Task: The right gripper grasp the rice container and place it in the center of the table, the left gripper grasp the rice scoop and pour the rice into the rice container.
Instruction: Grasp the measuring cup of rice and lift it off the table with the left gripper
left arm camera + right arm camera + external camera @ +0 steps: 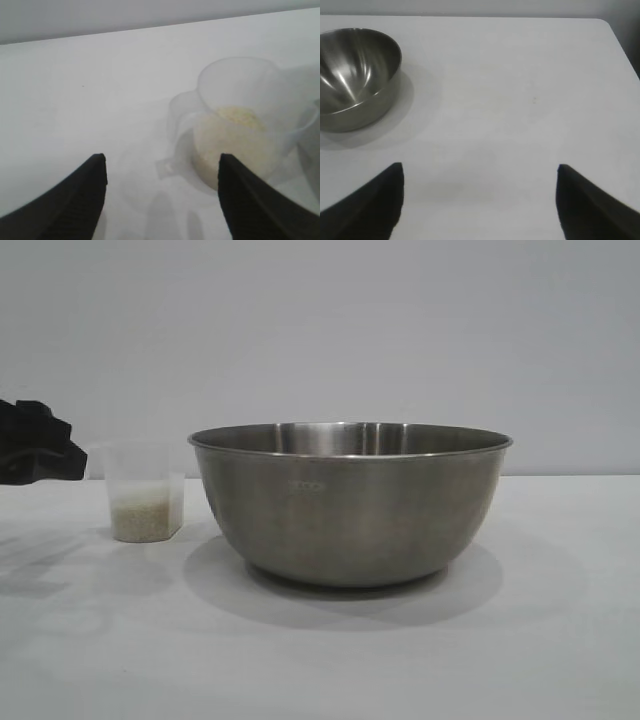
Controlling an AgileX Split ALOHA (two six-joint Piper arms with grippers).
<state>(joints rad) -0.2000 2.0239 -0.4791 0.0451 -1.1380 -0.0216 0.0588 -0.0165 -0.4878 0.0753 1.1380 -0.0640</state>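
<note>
My gripper will pour, and I expect the rice to slide out and leave the scoop empty, since loose grains lie below the rice (141, 519) scoop's wide open rim (254, 92).
The rice container (350, 502), a large steel bowl, stands on the white table (560, 640) at the middle of the exterior view. It also shows empty in the right wrist view (355, 75). The rice scoop (146, 490), a small translucent cup, stands upright just left of it with rice (146, 518) in its lower part. My left gripper (40, 443) is beside the scoop at the left edge. In the left wrist view it is open (162, 160), with the scoop (235, 130) and its loop handle (180, 115) just ahead. My right gripper (480, 167) is open and empty, away from the bowl.
The table's far edge and a rounded corner (605, 25) show in the right wrist view. A plain grey wall (320, 330) stands behind the table.
</note>
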